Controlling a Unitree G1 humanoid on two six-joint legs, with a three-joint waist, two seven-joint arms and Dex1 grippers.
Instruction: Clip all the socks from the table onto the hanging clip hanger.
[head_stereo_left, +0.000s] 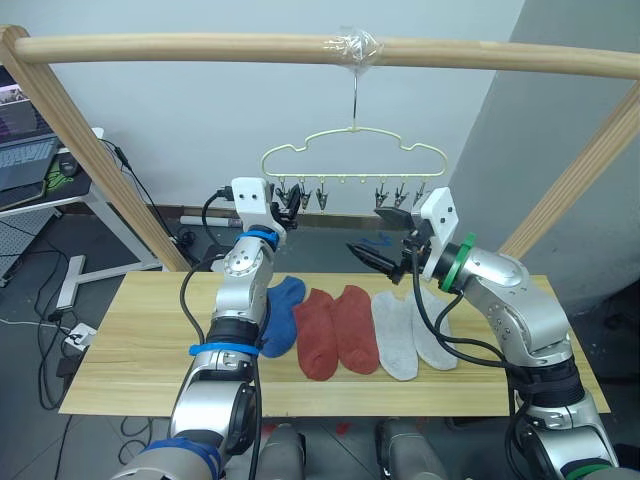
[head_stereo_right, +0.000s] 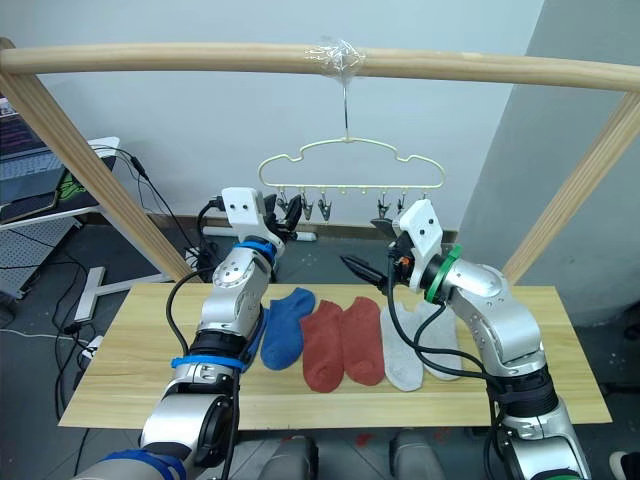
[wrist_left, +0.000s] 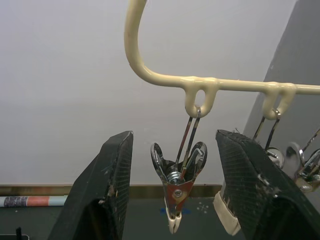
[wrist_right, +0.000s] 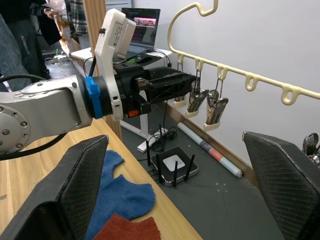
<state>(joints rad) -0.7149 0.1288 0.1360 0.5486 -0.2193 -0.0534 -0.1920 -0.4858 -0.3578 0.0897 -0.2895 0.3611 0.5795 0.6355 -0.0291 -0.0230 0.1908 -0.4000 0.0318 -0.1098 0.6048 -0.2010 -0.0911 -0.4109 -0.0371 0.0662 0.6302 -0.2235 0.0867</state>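
My left gripper will make the clip (wrist_left: 177, 185) between its fingers tip sideways, still linked, when it turns the clip, because the clip hangs by a wire loop (wrist_left: 189, 139).
The pale-yellow clip hanger (head_stereo_left: 352, 160) hangs by its hook from the wooden pole, with a row of small metal clips (head_stereo_left: 322, 196) under it. My left gripper (wrist_left: 175, 136) is raised to the hanger's left end. It is open, with the leftmost clip (wrist_left: 177, 186) hanging between its fingers (wrist_left: 107, 185), untouched. My right gripper (head_stereo_left: 385, 236) is open and holds nothing, hovering below the hanger's right clips, above the table (head_stereo_left: 130, 350). On the table lie two blue socks (head_stereo_left: 284, 314) partly behind my left arm, two rust-red socks (head_stereo_left: 316, 336) and two light grey socks (head_stereo_left: 396, 336).
A slanted wooden pole frame (head_stereo_left: 90, 150) stands at the table's left and right ends. A white desk with a laptop (head_stereo_left: 25, 160) is off to the left. Cables and a small black box (wrist_right: 173, 165) lie on the floor behind the table.
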